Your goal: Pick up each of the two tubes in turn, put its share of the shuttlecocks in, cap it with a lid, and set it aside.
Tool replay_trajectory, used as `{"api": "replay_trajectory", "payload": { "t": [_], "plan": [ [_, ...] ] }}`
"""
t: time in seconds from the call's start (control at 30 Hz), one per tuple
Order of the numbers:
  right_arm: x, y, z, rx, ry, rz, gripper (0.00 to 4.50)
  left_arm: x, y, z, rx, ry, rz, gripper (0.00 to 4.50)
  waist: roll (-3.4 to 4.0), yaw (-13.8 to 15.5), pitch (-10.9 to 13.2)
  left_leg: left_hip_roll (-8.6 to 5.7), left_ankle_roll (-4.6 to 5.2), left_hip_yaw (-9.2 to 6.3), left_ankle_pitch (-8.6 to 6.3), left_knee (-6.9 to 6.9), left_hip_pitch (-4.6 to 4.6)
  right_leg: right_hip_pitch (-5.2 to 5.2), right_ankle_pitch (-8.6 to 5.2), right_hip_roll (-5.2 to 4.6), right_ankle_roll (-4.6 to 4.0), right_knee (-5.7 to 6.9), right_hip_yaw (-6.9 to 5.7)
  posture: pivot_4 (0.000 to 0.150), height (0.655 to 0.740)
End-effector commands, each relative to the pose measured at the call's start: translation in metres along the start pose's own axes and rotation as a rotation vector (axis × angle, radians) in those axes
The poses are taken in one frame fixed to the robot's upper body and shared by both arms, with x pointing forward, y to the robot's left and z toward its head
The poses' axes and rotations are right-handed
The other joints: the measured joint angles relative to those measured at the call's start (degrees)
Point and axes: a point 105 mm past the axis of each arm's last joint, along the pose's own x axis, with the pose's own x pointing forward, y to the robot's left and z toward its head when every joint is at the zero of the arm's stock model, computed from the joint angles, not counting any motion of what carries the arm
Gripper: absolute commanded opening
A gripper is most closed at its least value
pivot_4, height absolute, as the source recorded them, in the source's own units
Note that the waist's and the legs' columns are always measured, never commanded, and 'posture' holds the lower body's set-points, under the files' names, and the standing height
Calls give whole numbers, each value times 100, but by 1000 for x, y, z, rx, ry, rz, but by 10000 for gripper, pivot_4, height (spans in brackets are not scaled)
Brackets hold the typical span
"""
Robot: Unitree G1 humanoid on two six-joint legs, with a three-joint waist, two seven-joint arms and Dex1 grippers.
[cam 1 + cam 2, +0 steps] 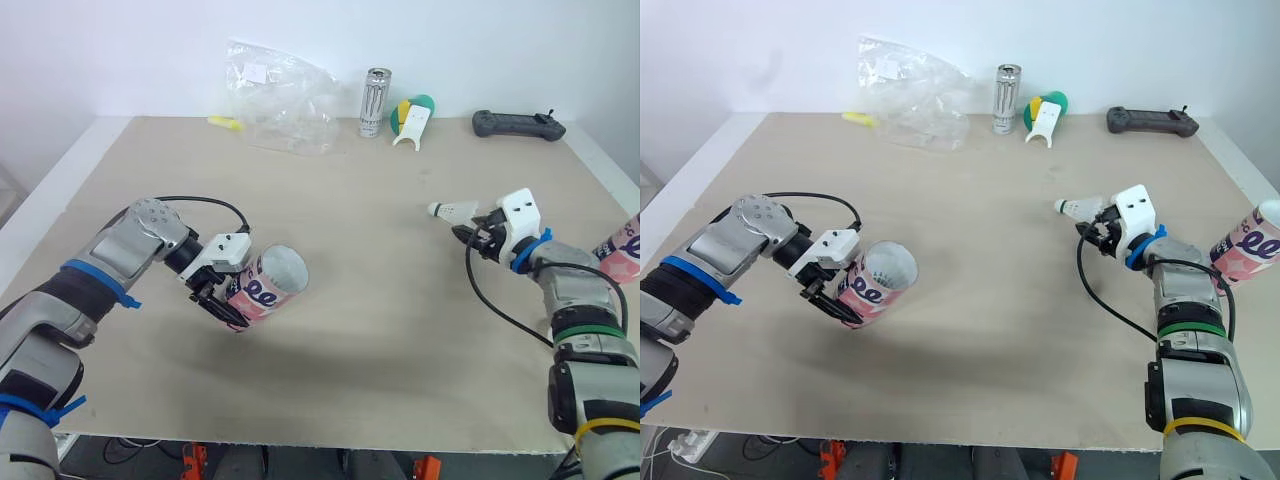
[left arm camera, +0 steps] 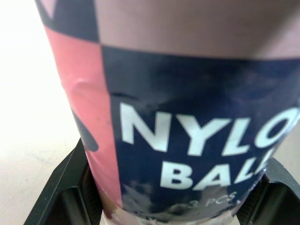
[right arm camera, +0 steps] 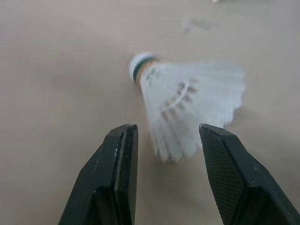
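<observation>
A lone white shuttlecock (image 1: 454, 212) is still out. I should expect the held tube (image 1: 266, 286) to already have another one nested inside when I bring this shuttlecock over.
My left gripper (image 1: 228, 300) is shut on a pink and navy tube (image 1: 268, 283), held tilted a little above the table with its open mouth (image 1: 890, 265) facing right. The tube's label (image 2: 197, 140) reads "NYLON BALL" in the left wrist view. A white shuttlecock (image 1: 452, 211) lies on the table at the right, cork pointing left. My right gripper (image 3: 166, 154) is open, its fingers standing on either side of the shuttlecock's skirt (image 3: 187, 103) without pressing it. A second pink tube (image 1: 1248, 245) lies at the table's right edge, beyond my right arm.
Along the back edge sit a crumpled clear plastic bag (image 1: 280, 95), a silver can (image 1: 375, 102), a green, yellow and white object (image 1: 412, 120) and a black controller (image 1: 518, 125). A small yellow item (image 1: 226, 122) lies left of the bag.
</observation>
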Motion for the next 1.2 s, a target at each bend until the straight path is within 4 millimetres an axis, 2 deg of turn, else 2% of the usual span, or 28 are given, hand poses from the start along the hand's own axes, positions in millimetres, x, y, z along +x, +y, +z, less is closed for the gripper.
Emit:
{"api": "replay_trajectory", "payload": {
  "t": [0.03, 0.07, 0.17, 0.2, 0.4, 0.47, 0.57, 0.67, 0.8, 0.87, 0.93, 1.07, 1.2],
  "plan": [
    [2, -5, 14, -20, -41, -23, 18101, 13, -8, -12, -35, 19, -54, 31793, 0, 1, 0, 0, 0, 0, 0, 0, 0, 0, 0, 0, 0, 0, 0, 1500, 7400],
    [2, -4, 14, -15, -43, -20, 15303, 13, -8, -11, -35, 19, -54, 31793, 0, 1, 0, -1, 0, 0, 0, 0, -1, 1, -1, -1, 1, 0, 0, 1500, 7400],
    [3, -3, 14, -11, -48, -10, 2089, 13, -8, -11, -37, 19, -54, 31793, 0, 1, 0, -1, 0, 0, 0, 0, -1, 0, -1, -2, 2, -1, 0, 1500, 7400],
    [3, -3, 13, -11, -49, -7, 909, 13, -8, -11, -37, 19, -55, 31793, 0, 1, 0, -1, 0, 0, 0, -1, -1, 0, -1, -1, 2, 0, 0, 1500, 7400],
    [-3, -4, 15, -11, -74, -4, 909, 13, -7, -8, -36, 16, -53, 31793, 0, 0, 0, -1, 0, 0, 0, 0, -1, 1, -1, -1, 1, 0, 0, 1500, 7400],
    [-8, -2, 28, -34, -129, 16, 909, 13, -8, -7, -36, 16, -53, 31793, 0, 1, 0, -1, 0, 0, 0, -1, -1, 1, -1, -1, 2, 0, 0, 1500, 7400],
    [-30, 27, 59, -117, -238, 176, 909, 12, -8, -6, -38, 15, -53, 31793, 5, 11, -1, -1, 0, -1, 0, -1, -6, 0, -4, -2, 5, -1, -1, 1500, 7400],
    [-61, 75, 85, -223, -312, 387, 909, 12, -8, -6, -38, 16, -53, 31793, 14, 12, -3, -1, 0, -1, -1, -3, -9, 0, -8, -4, 6, -2, -7, 1500, 7400],
    [-113, 179, 126, -391, -411, 814, 909, 12, -6, -5, -33, 17, -52, 31793, 15, 8, -3, 4, 1, -2, -1, -1, -4, 2, -10, 0, 8, 2, -8, 1500, 7400],
    [-128, 206, 135, -418, -446, 927, 909, 13, -6, -5, -31, 17, -51, 31793, 11, 8, -3, 4, 1, -2, -1, -1, -4, 1, -24, 0, 34, 2, -7, 1500, 7400],
    [-131, 219, 143, -438, -466, 962, 909, 13, -5, -5, -30, 20, -49, 31793, 10, 15, -2, 9, 0, -5, -1, 2, -4, 7, -26, 3, 38, 2, -13, 1500, 7400],
    [-117, 236, 147, -529, -438, 988, 909, 13, -4, -6, -29, 21, -48, 31793, 3, 29, 1, 2, -2, -3, 1, 15, -10, 8, -19, 2, 46, 0, -1, 1500, 7400],
    [-100, 239, 146, -556, -416, 978, 909, 14, -3, -6, -27, 18, -47, 31793, 3, 37, 1, 3, -2, -4, 1, 10, -10, 5, -23, 3, 42, -1, -4, 1500, 7400]
  ]
}}
